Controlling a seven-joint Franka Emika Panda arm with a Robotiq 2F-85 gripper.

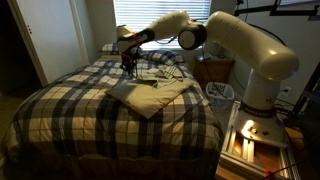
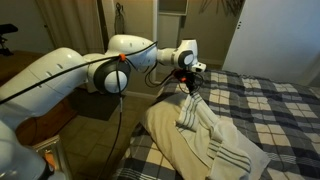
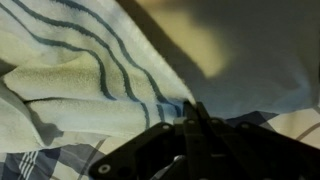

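The striped corner is stretched out from the towel's folds. My gripper should keep pulling it away from the folds and let it go by the towel's edge.
A cream towel with thin dark stripes lies on a plaid bed. In both exterior views my gripper holds one part of the towel lifted above the bed, so cloth hangs down from the fingers. In the wrist view the fingers are closed together on a fold of the striped towel, with plaid bedding showing beneath.
Pillows lie at the head of the bed. A wooden nightstand and a white plastic laundry basket stand beside the bed near my base. A door and a window are behind.
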